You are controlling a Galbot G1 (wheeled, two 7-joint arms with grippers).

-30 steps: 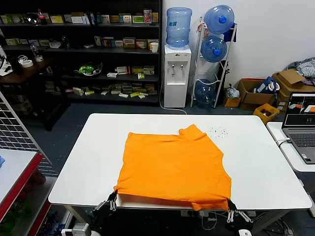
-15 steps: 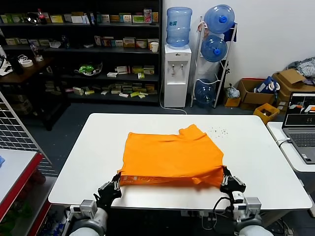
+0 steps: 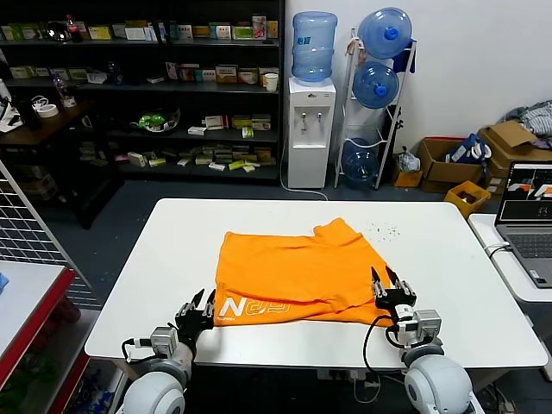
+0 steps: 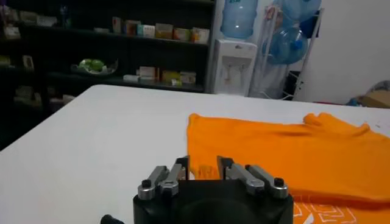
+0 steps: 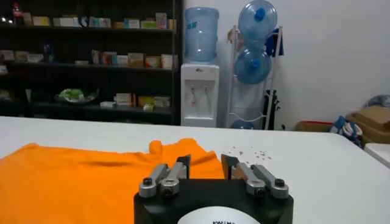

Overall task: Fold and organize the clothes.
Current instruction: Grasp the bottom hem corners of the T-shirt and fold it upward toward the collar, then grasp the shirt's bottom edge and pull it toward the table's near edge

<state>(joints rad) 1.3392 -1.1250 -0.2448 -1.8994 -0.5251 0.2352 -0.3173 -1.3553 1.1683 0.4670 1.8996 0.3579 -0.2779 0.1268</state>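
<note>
My right gripper should pinch the T-shirt's near corner (image 3: 387, 322) there and pull the T-shirt's edge straight, because the orange T-shirt's folded part lies creased (image 3: 348, 308) beside it.
The orange T-shirt (image 3: 297, 272) lies flat on the white table (image 3: 164, 250), its near part folded over so that white lettering (image 3: 250, 307) faces up along the front edge. My left gripper (image 3: 197, 307) sits at the fold's near left corner, open, with nothing between its fingers. At the near right corner stands my right gripper (image 3: 388, 283), also open and empty. In the left wrist view the left gripper (image 4: 203, 165) points at the T-shirt (image 4: 274, 149). The right wrist view shows the right gripper (image 5: 205, 163) just beside the T-shirt (image 5: 79, 176).
Small dark specks (image 3: 384, 230) dot the table past the shirt's collar. An open laptop (image 3: 528, 220) stands on a side table at the right. A red-edged table (image 3: 26, 302) is on the left. Beyond the table stand a water dispenser (image 3: 310, 129), shelves and boxes.
Both grippers carried the shirt's near hem up from the table's front edge and laid it over the shirt, showing the lettering. Both then opened and let the cloth go.
</note>
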